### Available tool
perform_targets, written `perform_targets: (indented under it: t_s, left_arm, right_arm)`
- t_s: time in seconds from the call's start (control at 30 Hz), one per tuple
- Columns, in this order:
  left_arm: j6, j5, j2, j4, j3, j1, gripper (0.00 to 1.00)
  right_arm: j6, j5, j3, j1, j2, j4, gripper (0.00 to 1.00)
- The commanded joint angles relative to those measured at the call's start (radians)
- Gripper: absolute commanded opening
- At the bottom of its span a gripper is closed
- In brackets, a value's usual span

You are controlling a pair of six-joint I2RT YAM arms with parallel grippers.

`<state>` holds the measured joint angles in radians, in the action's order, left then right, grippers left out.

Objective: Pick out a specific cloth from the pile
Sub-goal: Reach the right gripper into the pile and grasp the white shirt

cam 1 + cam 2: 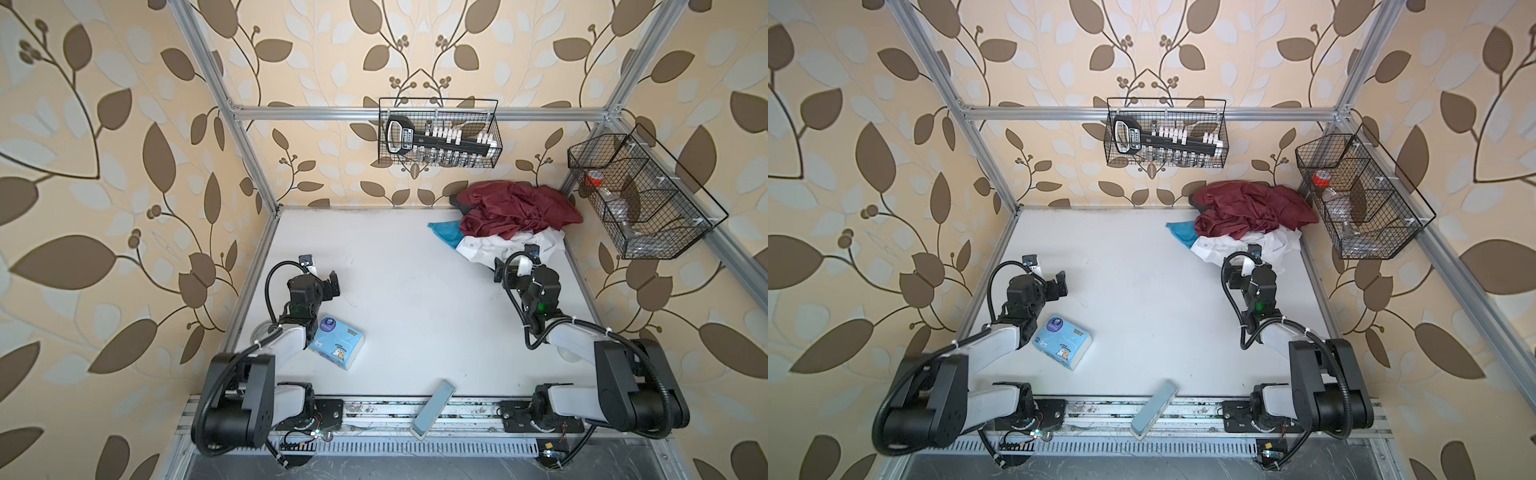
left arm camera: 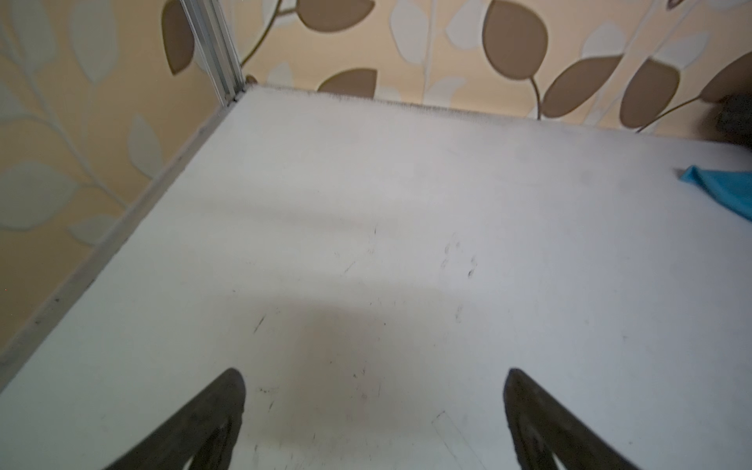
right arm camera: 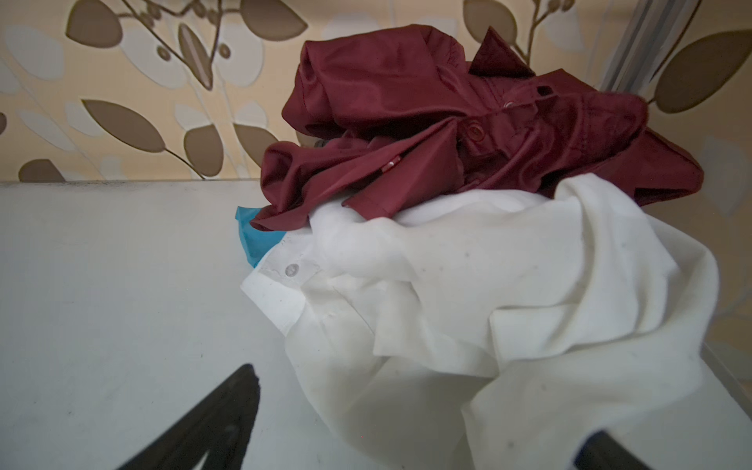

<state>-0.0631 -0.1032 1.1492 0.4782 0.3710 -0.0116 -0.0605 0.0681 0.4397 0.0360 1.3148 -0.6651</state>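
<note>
Next, my right gripper reaches deeper into the white shirt's folds [image 3: 517, 274] and lifts, because it is at the white shirt's near edge and the maroon shirt covers the white shirt's far side [image 3: 450, 200].
The pile sits in the table's back right corner. A maroon shirt [image 1: 515, 212] [image 3: 447, 122] lies on top, a turquoise cloth [image 1: 446, 232] [image 3: 252, 240] pokes out on the left, and a dark grey garment [image 1: 455, 200] shows at the back. The cloth, a white button-up shirt [image 1: 494, 249] [image 1: 1233, 245] [image 3: 488, 285], spills out at the pile's near edge. My right gripper [image 1: 513, 268] [image 3: 423, 403] is open at that near edge, with white fabric lying between its fingers [image 3: 219, 419]. My left gripper [image 1: 330, 282] [image 2: 374, 374] hangs open over bare table, far left of the pile.
A blue tissue pack [image 1: 338, 347] lies beside the left arm. A slim grey-blue box [image 1: 432, 409] straddles the front rail. One wire basket [image 1: 438, 133] hangs on the back wall and another wire basket [image 1: 636, 195] on the right frame, just beyond the pile.
</note>
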Motion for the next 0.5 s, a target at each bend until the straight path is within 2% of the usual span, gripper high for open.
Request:
perform_targets:
  t_s: [0.0,0.07,0.17,0.33,0.47]
  left_arm:
    - [-0.035,0.063,-0.136,-0.210,0.052,0.005,0.99]
    - [-0.058,0.166,-0.219,-0.268,0.056,0.004,0.99]
    - [-0.076,0.365,-0.281,-0.263,0.040,0.004,0.99]
    - [-0.081,0.641,-0.229,-0.238,0.066,-0.010,0.99]
    - [-0.049,0.847,-0.144,-0.270,0.130,-0.036,0.99]
  right_arm:
    - [-0.039,0.036,0.048,0.018,-0.053,0.254,0.98]
    - [-0.063,0.012,0.086,0.023,-0.098,0.346,0.98]
    - [-0.098,-0.003,0.173,0.028,-0.151,0.499,0.99]
    - [-0.115,0.064,0.351,0.028,-0.148,0.770,1.00]
    - [-0.104,0.071,0.461,0.027,-0.102,0.927,1.00]
